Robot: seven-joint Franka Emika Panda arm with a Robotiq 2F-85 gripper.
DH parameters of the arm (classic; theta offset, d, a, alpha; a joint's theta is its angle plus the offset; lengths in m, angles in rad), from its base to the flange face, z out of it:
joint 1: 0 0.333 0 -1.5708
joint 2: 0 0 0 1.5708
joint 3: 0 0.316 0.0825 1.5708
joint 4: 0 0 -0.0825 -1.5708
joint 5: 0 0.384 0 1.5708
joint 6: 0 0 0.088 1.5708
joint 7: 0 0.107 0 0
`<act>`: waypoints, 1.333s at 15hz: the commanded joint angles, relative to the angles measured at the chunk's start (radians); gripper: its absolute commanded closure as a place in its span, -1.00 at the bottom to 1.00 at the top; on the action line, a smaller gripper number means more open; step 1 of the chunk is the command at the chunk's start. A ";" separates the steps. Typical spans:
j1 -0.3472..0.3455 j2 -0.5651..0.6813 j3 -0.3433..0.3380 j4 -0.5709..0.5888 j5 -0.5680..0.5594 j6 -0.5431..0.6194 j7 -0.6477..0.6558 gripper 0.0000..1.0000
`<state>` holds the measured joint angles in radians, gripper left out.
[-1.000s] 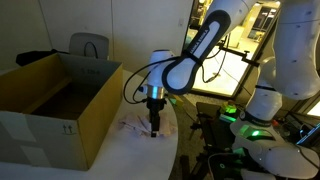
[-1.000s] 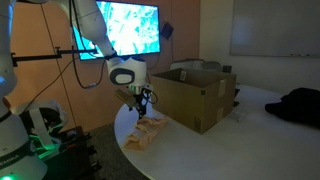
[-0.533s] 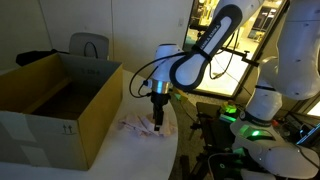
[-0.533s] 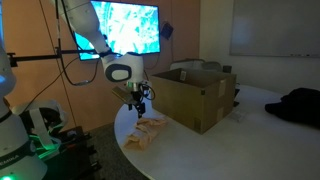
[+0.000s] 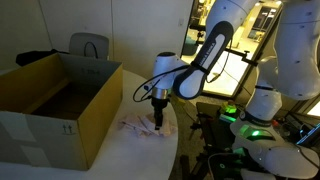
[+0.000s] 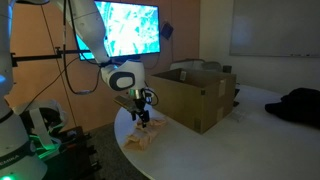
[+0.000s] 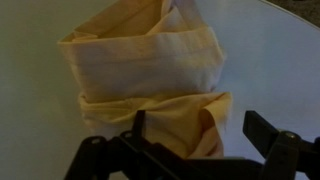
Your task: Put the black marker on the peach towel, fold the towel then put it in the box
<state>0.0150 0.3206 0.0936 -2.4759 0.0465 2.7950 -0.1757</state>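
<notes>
My gripper should back up, centre over the rumpled folds (image 7: 172, 122), then pinch and lift them, because it is off-centre and the towel's side edge (image 7: 98, 115) is outside one finger.
The peach towel (image 7: 150, 75) lies folded and rumpled on the white table; it also shows in both exterior views (image 5: 140, 126) (image 6: 143, 134). My gripper (image 7: 195, 130) hangs just above the towel's near edge, fingers spread apart with a fold of cloth between them, not pinched. In both exterior views the gripper (image 5: 157, 118) (image 6: 141, 117) points straight down over the towel. The box (image 5: 55, 105) (image 6: 195, 95) stands open beside the towel. The black marker is not visible; it may be hidden in the folds.
The round white table's edge (image 5: 170, 150) runs close to the towel. My white robot base with green lights (image 5: 255, 120) stands nearby. A dark bag (image 6: 300, 103) lies on the far table side. A lit screen (image 6: 125, 30) is behind.
The arm has shifted slightly and lowered over the towel; the elbow moved. The towel has stayed put.
</notes>
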 commanded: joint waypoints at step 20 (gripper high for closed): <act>0.018 0.047 -0.038 0.069 -0.062 0.015 0.075 -1.00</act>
<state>0.0400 0.4774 0.0575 -2.3760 0.0032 2.8607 -0.1073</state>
